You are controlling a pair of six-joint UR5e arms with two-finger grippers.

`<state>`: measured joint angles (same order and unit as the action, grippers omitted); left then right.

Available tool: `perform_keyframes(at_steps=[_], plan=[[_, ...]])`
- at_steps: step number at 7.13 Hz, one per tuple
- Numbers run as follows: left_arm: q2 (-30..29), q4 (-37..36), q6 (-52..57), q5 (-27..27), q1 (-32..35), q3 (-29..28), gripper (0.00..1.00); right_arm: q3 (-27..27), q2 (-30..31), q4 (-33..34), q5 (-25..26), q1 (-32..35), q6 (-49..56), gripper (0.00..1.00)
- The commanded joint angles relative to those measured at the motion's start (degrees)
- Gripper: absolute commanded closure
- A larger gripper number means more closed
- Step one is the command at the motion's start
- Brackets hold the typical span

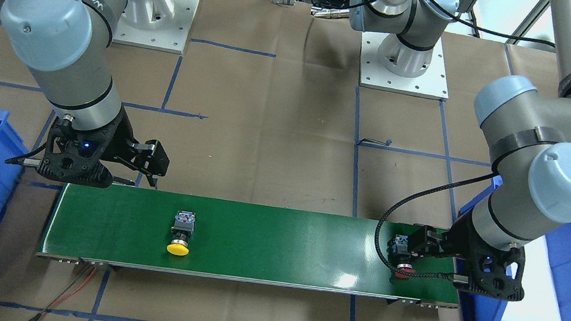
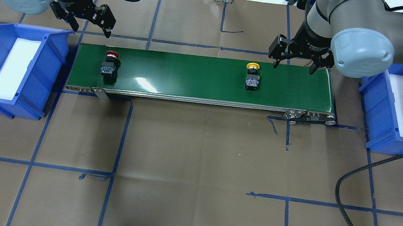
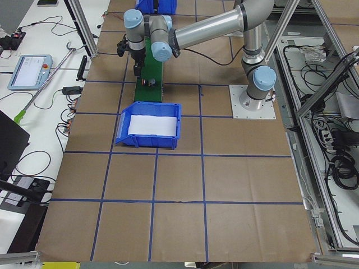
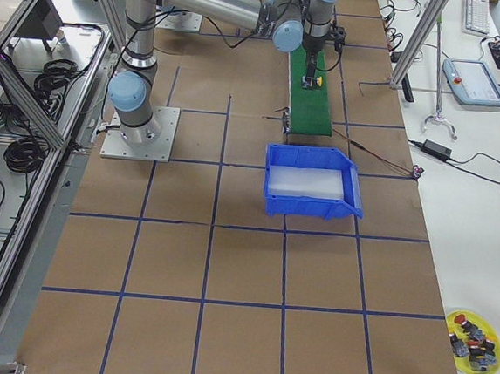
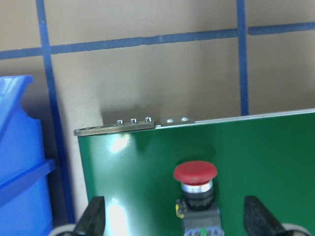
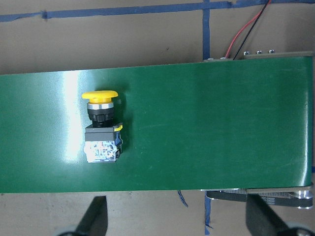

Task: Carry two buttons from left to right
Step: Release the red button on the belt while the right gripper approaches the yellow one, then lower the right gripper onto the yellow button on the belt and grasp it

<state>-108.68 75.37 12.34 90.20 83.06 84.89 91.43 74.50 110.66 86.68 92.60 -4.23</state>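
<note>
My gripper will carry the yellow button away, and the red button (image 1: pixel 402 255) should move along the belt as it does, because wires (image 1: pixel 74 284) run to the green conveyor belt's end.
The red button (image 2: pixel 110 65) lies on its side near the left end of the green conveyor belt (image 2: pixel 191 74). My left gripper (image 2: pixel 86 21) hovers over that end, open; in the left wrist view the red button (image 5: pixel 195 173) shows between the spread fingers (image 5: pixel 94 217), which do not touch it. The yellow button (image 2: pixel 252 76) lies on the belt's right part. My right gripper (image 2: pixel 296 61) hangs open above the belt's far right edge. The right wrist view shows the yellow button (image 6: pixel 101 125) off to the left of the fingers (image 6: pixel 258 216).
One blue bin (image 2: pixel 44 74) with a white foam liner stands past the belt's left end, and another blue bin (image 2: pixel 374 109) past its right end. A black cable (image 2: pixel 347 219) runs over the brown, blue-taped table at the front right.
</note>
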Motion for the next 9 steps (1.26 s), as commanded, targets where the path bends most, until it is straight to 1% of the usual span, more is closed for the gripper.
perform_keyframes(at_steps=[1,2,3,4,5,7,9], plan=[[5.5,9.8,-4.9,0.3,3.3,-1.7,0.0,0.0,-1.2,0.3,-0.2,0.0,0.0,0.0],[8.8,14.7,-5.0,0.3,3.3,-1.4,0.0,0.0,-2.0,1.0,-0.2,0.0,0.1,0.0],[12.2,16.8,-5.0,0.1,3.3,0.3,0.0,0.0,-3.3,3.6,-0.1,0.0,0.0,0.0],[14.2,18.1,-5.0,0.1,3.3,1.6,0.0,0.1,-5.0,5.7,-0.1,0.0,0.1,0.0],[15.7,18.3,-5.0,0.0,3.3,3.3,0.0,0.2,-7.2,6.9,-0.7,0.0,0.0,0.0],[17.4,17.4,-4.7,0.0,3.3,6.6,0.0,0.1,-9.3,8.8,-1.0,0.0,-1.0,0.0],[17.5,17.3,-4.7,0.0,3.3,6.7,0.0,0.4,-9.7,8.7,0.1,0.1,-0.8,0.0]])
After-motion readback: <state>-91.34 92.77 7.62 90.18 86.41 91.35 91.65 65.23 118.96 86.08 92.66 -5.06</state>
